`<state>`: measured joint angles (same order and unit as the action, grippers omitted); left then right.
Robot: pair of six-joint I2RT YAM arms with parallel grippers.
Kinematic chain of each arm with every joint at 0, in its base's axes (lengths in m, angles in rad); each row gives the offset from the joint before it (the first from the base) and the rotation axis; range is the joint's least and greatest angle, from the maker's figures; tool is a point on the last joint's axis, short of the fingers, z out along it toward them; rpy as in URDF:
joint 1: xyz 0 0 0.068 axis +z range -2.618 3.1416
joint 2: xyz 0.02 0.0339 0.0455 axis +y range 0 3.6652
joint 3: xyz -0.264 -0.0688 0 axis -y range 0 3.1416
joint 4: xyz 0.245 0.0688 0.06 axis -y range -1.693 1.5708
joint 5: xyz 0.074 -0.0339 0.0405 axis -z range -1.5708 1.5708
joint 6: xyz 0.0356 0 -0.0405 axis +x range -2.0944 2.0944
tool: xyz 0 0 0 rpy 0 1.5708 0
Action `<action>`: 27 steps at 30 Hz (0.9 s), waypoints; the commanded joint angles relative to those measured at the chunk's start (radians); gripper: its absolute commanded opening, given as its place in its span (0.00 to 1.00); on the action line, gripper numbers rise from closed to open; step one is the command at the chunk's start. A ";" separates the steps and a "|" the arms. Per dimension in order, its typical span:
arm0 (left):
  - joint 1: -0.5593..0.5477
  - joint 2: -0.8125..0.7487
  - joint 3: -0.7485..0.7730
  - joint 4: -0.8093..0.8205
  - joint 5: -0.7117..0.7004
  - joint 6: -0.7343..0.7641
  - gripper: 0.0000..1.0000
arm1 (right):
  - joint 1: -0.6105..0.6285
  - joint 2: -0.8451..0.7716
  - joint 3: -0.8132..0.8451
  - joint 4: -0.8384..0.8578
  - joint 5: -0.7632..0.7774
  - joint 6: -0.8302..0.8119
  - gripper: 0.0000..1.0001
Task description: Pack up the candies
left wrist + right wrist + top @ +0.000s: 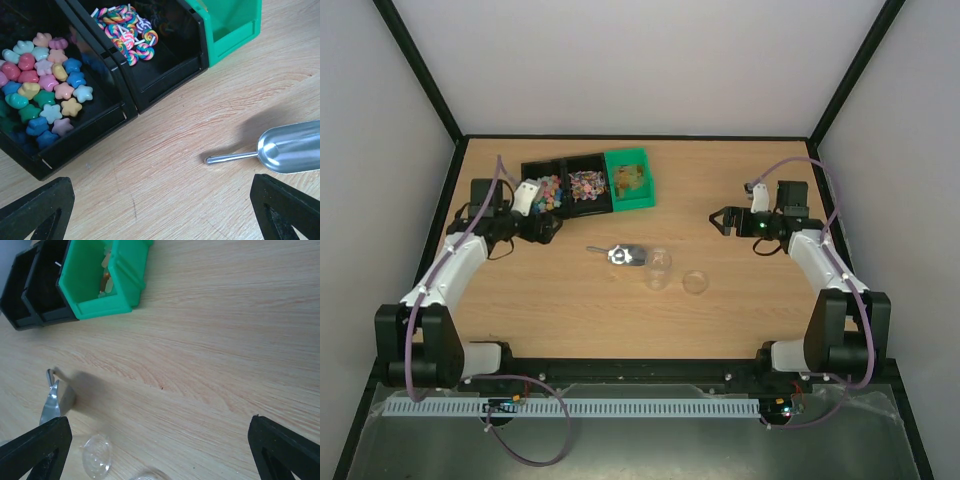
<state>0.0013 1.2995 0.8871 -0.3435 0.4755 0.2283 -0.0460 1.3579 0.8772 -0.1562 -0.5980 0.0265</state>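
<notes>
The scoop's handle [596, 249], clear of the black bins, points toward my open left gripper, so I should reach on until my fingers straddle the handle and then close.
The candies lie in bins at the back left: pastel star-shaped ones [45, 85] in one black bin [85, 150], and swirl-coloured ones [127, 32] in the black bin beside it [170, 75]. Both lots show in the top view [552, 192] [586, 184]. A metal scoop [290, 147] lies on the wood, also seen in the top view [625, 256] and the right wrist view [55, 400]. A clear cup [658, 268] and a clear round lid [695, 282] sit beside it. My left gripper [160, 215] is open and empty, in front of the bins, left of the scoop handle. My right gripper [160, 452] is open and empty, right of the cup.
A green bin [628, 178] with brownish contents stands right of the black bins, also in the left wrist view [230, 25] and the right wrist view [97, 277]. A clear piece [97, 455] shows near my right gripper's left finger. Walls enclose the table on three sides.
</notes>
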 commanded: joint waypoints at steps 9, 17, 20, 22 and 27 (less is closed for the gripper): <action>-0.093 0.145 0.137 -0.290 0.238 0.619 1.00 | -0.050 0.090 0.078 -0.157 -0.217 -0.040 0.99; -0.275 0.355 0.205 -0.292 0.120 0.836 1.00 | -0.064 0.102 0.089 -0.205 -0.280 -0.077 0.99; -0.294 0.411 0.220 -0.247 0.118 0.857 0.99 | -0.067 0.110 0.090 -0.224 -0.302 -0.090 0.99; -0.294 0.455 0.241 -0.240 0.134 0.875 0.98 | -0.070 0.112 0.091 -0.231 -0.316 -0.098 0.99; -0.294 0.524 0.268 -0.240 0.146 0.978 0.89 | -0.072 0.121 0.098 -0.248 -0.348 -0.112 0.99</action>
<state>-0.2977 1.7870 1.1210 -0.5922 0.5934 1.0706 -0.1123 1.4559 0.9417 -0.3328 -0.8791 -0.0540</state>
